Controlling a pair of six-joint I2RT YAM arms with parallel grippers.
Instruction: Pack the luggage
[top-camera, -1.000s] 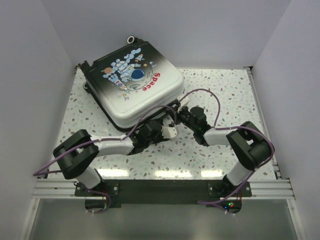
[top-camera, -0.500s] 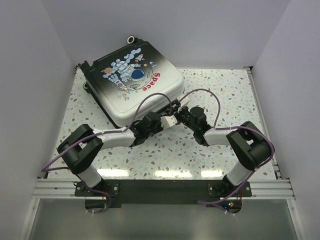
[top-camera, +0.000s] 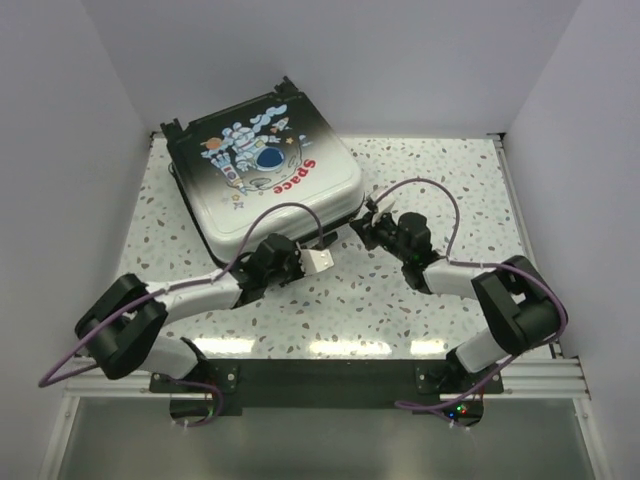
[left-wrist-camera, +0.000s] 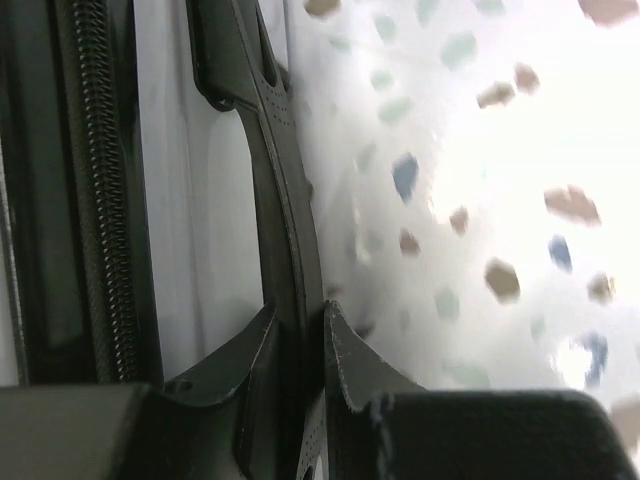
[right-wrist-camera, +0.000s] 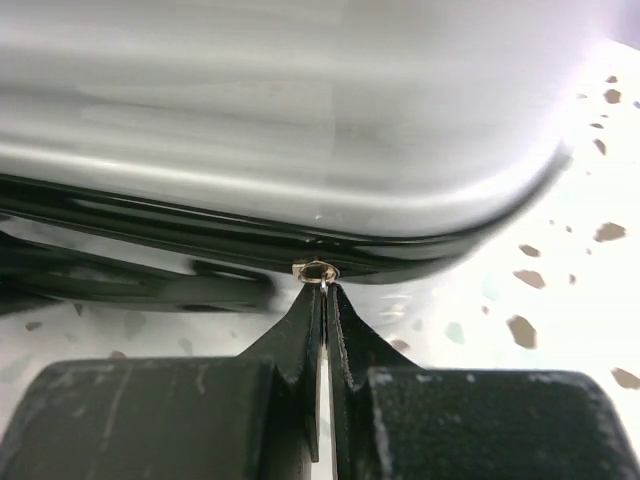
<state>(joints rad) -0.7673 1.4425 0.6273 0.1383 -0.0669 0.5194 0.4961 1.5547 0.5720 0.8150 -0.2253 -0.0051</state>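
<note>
The zipper turns at the luggage's near corner (top-camera: 357, 207) just beyond the zipper pull. Next, my right gripper swings around that corner and pulls outward along the adjoining side (top-camera: 362, 180).
The luggage (top-camera: 265, 170) lies flat at the back left of the table, its white-to-black shell with astronaut print and red "Space" facing up. My left gripper (top-camera: 322, 248) is at its near edge. In the left wrist view it (left-wrist-camera: 298, 312) is shut on the black carry handle (left-wrist-camera: 285, 190), beside the white shell (left-wrist-camera: 200, 200) and the zipper teeth (left-wrist-camera: 100, 200). My right gripper (top-camera: 368, 225) is at the near right corner. In the right wrist view it (right-wrist-camera: 322, 290) is shut on the metal zipper pull (right-wrist-camera: 316, 271) under the shell (right-wrist-camera: 300, 120).
The speckled tabletop (top-camera: 440, 180) stretches to the right of the luggage. White walls (top-camera: 60, 150) close in the left, back and right sides. Purple cables (top-camera: 430, 190) loop over both arms.
The luggage has turned a little and shifted left. My left arm's elbow has swung left and nearer, its gripper still at the near edge. My right gripper has moved slightly right along the edge.
</note>
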